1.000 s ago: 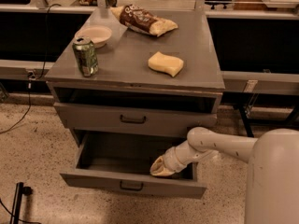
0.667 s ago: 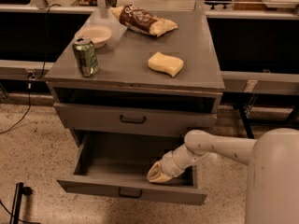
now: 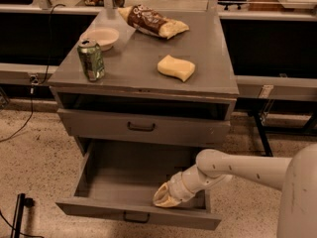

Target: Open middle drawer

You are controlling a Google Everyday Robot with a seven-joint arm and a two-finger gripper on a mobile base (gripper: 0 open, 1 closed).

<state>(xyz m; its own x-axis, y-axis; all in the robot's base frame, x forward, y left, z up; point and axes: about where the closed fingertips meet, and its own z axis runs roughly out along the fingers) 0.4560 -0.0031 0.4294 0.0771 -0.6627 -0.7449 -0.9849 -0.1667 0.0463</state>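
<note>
The middle drawer (image 3: 129, 170) has my fingers inside it, behind its front panel (image 3: 186, 217), so I should go on pulling with my gripper until the drawer is all the way open.
The middle drawer (image 3: 94, 208) is a wide, shallow grey drawer with a low front and a small dark bar handle (image 3: 136, 217). It stands pulled far out from the grey cabinet, and its bare floor (image 3: 129, 175) shows. My gripper (image 3: 164, 199) reaches down inside the drawer from the right, right behind the front panel and just right of the handle. My white arm (image 3: 237, 168) comes in from the lower right. The taller-fronted drawer (image 3: 143, 127) above is shut.
On the cabinet top (image 3: 133, 68) stand a green can (image 3: 91, 59), a white bowl (image 3: 102, 35), a yellow sponge (image 3: 176, 67) and a chip bag (image 3: 152, 22). A black post (image 3: 19, 216) and a cable (image 3: 20, 125) are on the floor at left. Table legs (image 3: 260, 133) stand at right.
The middle drawer has slid further out toward the camera. My gripper has moved with it, forward and a little left, staying behind the drawer front.
</note>
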